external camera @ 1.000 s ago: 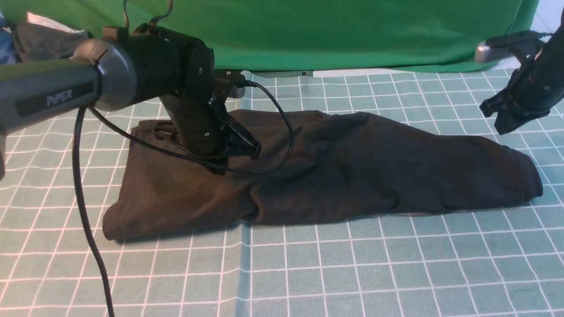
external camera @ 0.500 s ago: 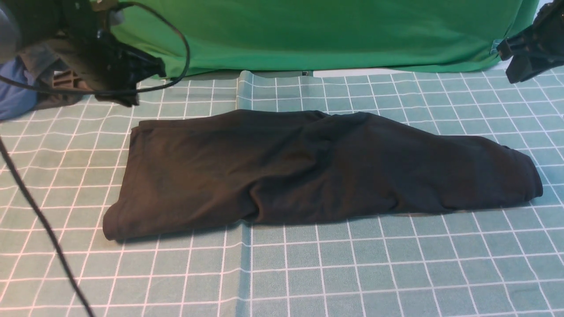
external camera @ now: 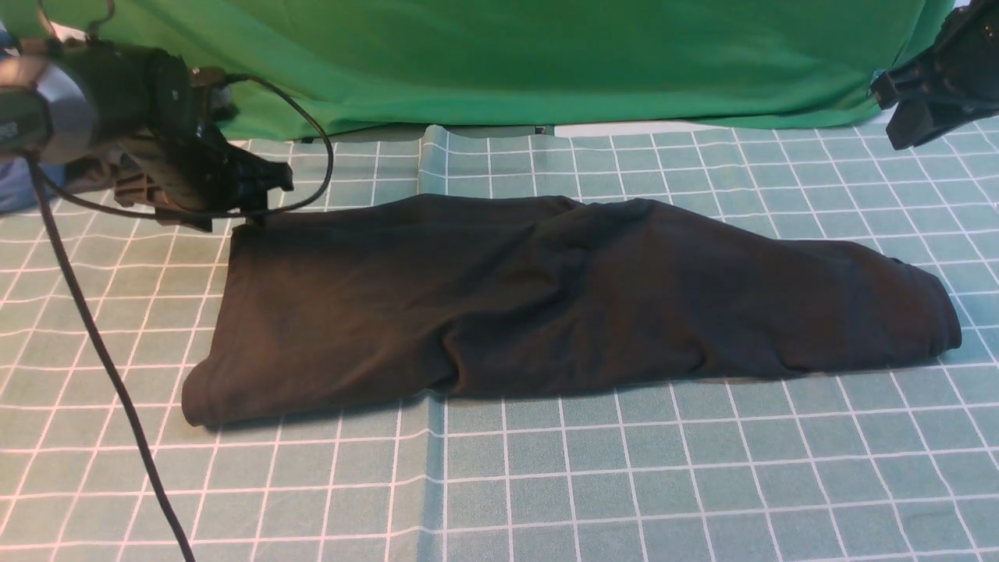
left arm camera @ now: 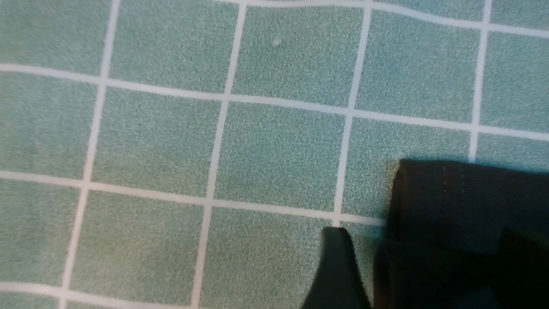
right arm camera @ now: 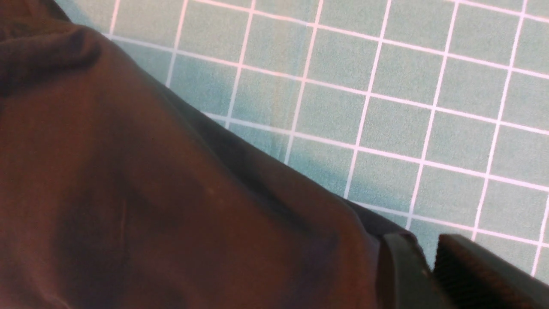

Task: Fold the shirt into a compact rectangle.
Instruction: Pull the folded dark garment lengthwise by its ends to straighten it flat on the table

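The black shirt's middle has bunched slack folds (external camera: 558, 254), so they will partly smooth out as I pull the shirt's corner (external camera: 247, 230), while the shirt's opposite end stays in place.
The black shirt (external camera: 562, 297) lies folded into a long strip across the checked mat, its label and chest print hidden. My left gripper (external camera: 265, 199) sits low at the strip's far left corner. In the left wrist view it (left arm camera: 424, 240) is open, with the shirt corner (left arm camera: 446, 193) between one finger (left arm camera: 339, 266) and the other. My right gripper (external camera: 897, 117) hangs above the table at the back right, away from the cloth. In its wrist view its fingers (right arm camera: 399, 266) are together with nothing held, above the shirt (right arm camera: 171, 193) edge.
A big bright green cloth (external camera: 546, 55) closes off the back. The teal grid mat (external camera: 546, 484) covers the table. A dark grey garment and something blue (external camera: 23, 187) sit at the far left edge. The left arm's cable (external camera: 101, 351) trails down over the mat.
My left arm left the middle of the shirt, swung up to the far left, then dropped to the shirt's far left corner. The right gripper rose toward the back right.
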{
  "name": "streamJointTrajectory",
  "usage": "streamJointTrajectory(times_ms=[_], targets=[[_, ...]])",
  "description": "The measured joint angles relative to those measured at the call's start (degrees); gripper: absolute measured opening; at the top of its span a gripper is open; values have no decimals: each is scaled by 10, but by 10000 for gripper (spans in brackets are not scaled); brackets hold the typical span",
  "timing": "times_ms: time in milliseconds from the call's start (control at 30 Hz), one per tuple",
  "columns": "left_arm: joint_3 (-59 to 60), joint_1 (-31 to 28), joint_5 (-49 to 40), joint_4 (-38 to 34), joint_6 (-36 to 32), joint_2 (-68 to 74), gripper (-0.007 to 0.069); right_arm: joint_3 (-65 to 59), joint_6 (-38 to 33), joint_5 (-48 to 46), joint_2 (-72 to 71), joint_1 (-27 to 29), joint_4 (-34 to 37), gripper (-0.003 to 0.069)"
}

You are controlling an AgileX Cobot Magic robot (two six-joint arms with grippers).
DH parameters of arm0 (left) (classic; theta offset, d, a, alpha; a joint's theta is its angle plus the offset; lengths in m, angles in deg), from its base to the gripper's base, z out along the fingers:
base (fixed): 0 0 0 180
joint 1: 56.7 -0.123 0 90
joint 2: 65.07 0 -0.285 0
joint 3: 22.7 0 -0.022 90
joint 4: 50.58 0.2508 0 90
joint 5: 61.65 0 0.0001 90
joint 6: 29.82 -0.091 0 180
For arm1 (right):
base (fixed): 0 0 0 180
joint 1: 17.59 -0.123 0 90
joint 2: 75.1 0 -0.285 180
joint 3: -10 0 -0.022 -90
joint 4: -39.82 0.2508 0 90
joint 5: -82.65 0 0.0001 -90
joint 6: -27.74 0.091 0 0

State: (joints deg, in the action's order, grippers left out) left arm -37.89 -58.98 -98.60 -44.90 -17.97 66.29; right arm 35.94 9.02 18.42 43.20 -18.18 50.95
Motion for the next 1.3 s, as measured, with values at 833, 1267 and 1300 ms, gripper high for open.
streamJointTrajectory(times_ms=[833, 1267, 1300], targets=[[-1, 1, 53, -27, -48, -55, 19, 0, 1, 21, 0, -2, 2, 139], [0, -4, 92, 26, 28, -9, 19, 0, -15, 35, 1, -25, 12, 171], [0, -3, 96, 26, 28, -9, 19, 0, -34, 41, 1, -34, 20, 199]])
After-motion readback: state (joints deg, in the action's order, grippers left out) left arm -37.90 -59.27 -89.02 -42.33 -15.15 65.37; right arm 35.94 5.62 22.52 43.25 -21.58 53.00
